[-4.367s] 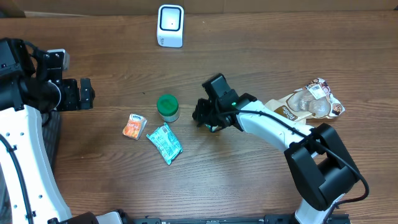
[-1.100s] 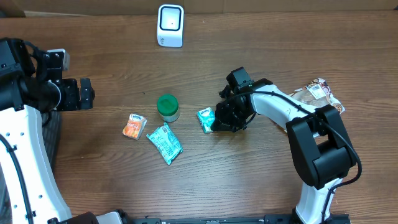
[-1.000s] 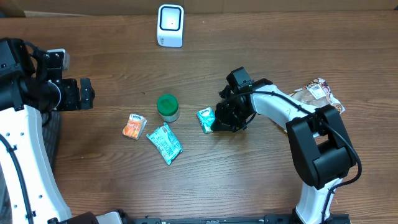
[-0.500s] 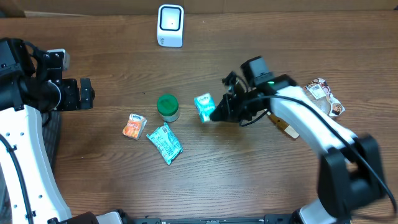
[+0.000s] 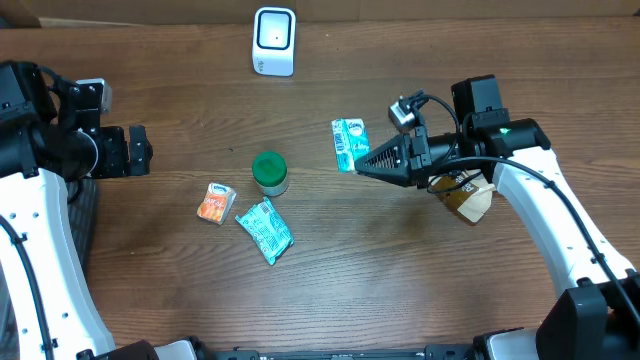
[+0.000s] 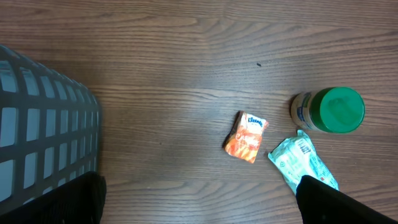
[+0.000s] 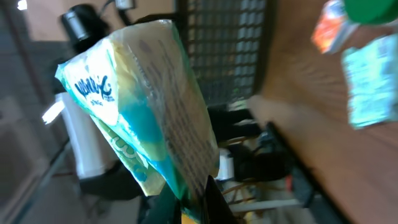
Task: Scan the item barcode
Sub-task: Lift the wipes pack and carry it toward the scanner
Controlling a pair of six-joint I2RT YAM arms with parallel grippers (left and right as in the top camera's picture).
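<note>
I should roll the tissue pack over with my right gripper, because the tissue pack's barcode side (image 5: 342, 144) is facing up, and bring that side down to the white barcode scanner (image 5: 273, 35).
The item is a small teal-and-white tissue pack (image 5: 347, 145), held off the table to the right of centre. My right gripper (image 5: 362, 160) is shut on its lower edge, fingers pointing left. In the right wrist view the pack (image 7: 143, 106) fills the middle, pinched at its bottom by the right gripper (image 7: 193, 193), with fine print on its side. The white barcode scanner (image 5: 274, 40) stands at the far edge, left of the pack and well apart from it. My left gripper (image 5: 135, 150) hangs open at the far left over bare wood, the gripper (image 6: 199, 205) holding nothing.
A green-lidded jar (image 5: 269, 172), an orange tissue pack (image 5: 215, 202) and a teal pouch (image 5: 264, 229) lie left of centre. A brown snack bag (image 5: 465, 198) lies under the right arm. A grey basket (image 6: 43, 124) sits at the left edge.
My right gripper has lifted the tissue pack off the table and carried it up and to the right, turning it on edge. The left arm has not moved.
</note>
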